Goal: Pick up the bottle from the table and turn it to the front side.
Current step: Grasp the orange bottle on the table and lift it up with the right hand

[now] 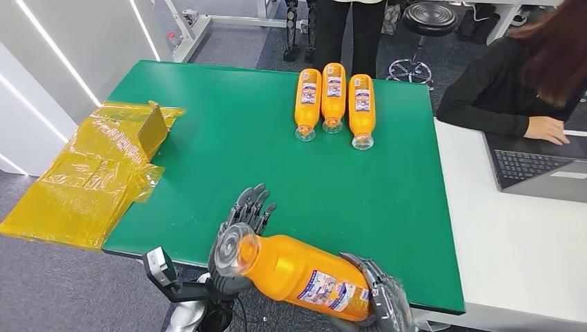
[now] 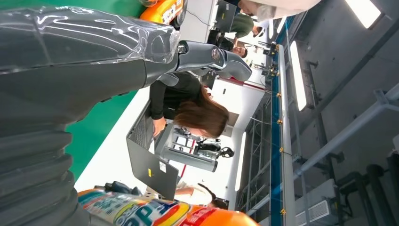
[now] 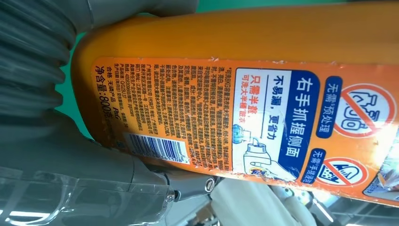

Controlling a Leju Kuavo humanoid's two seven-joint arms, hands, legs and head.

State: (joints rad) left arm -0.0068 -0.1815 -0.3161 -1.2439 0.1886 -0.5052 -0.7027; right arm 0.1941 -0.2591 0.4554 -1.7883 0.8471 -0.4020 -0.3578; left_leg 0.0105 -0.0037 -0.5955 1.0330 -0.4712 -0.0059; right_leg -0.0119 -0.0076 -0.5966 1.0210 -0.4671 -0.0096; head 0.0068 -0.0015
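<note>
I am about to pass the orange bottle (image 1: 304,278) to my left hand, and that hand will hold it by the neck, because the capped end is already next to my open left hand.
An orange bottle (image 1: 297,273) with a clear cap hangs tilted over the near edge of the green table (image 1: 208,138). My right hand (image 1: 387,301) grips its base end. In the right wrist view the bottle's (image 3: 235,47) back label with a barcode faces the camera, and the right hand (image 3: 56,141) wraps around it. My left hand (image 1: 242,214) stands at the cap end with its fingers straight and spread, the cap in front of its palm. The left wrist view has the left hand (image 2: 70,56) with its index finger stretched out, and the bottle (image 2: 141,212) lies apart from that finger.
Three more orange bottles (image 1: 333,97) lie side by side at the table's far edge. Cardboard wrapped in yellow plastic hangs over the left side. A person (image 1: 526,83) sits at a laptop (image 1: 540,169) on the white table to the right. Another person (image 1: 349,28) stands behind the table.
</note>
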